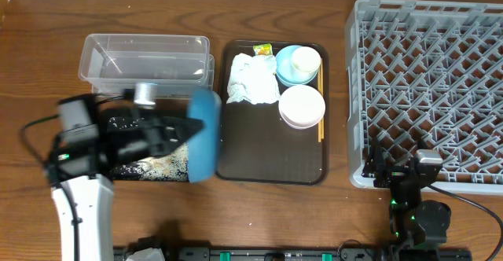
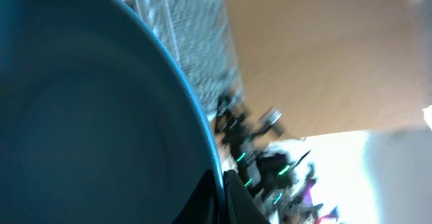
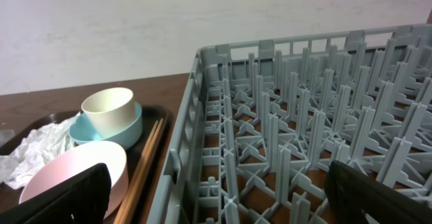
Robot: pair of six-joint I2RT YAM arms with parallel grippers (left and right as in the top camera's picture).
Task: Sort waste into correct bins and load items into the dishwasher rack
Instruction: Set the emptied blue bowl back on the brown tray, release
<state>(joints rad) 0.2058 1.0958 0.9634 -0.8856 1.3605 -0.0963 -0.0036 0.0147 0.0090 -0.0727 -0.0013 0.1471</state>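
Observation:
My left gripper should keep carrying the large blue bowl (image 1: pixel 205 135) to the front of the brown tray (image 1: pixel 271 147) until the bowl rests flat, because the front is clear for it.
My left gripper (image 1: pixel 189 127) is shut on the rim of the large blue bowl (image 1: pixel 206 135), which stands tilted on edge over the black tray (image 1: pixel 126 169) holding white rice grains (image 1: pixel 163 165). In the left wrist view the large blue bowl fills the left half of the frame, its rim pinched between the fingertips (image 2: pixel 233 193). The napkin (image 1: pixel 251 82), wrapper (image 1: pixel 262 50), light-blue bowl (image 1: pixel 284 71) with the white cup (image 1: pixel 306 59) in it, pink bowl (image 1: pixel 302 106) and chopsticks (image 1: pixel 321 96) lie on the brown tray (image 1: pixel 267 155). My right gripper (image 3: pixel 223 197) is open at the grey rack's (image 1: pixel 432 80) near left corner.
A clear tub (image 1: pixel 145 56) stands behind the black tray, at the back left. The brown tray sits between the bins and the rack. In the right wrist view the rack wall (image 3: pixel 185 150) runs right beside the chopsticks (image 3: pixel 145 160) and pink bowl (image 3: pixel 74 170).

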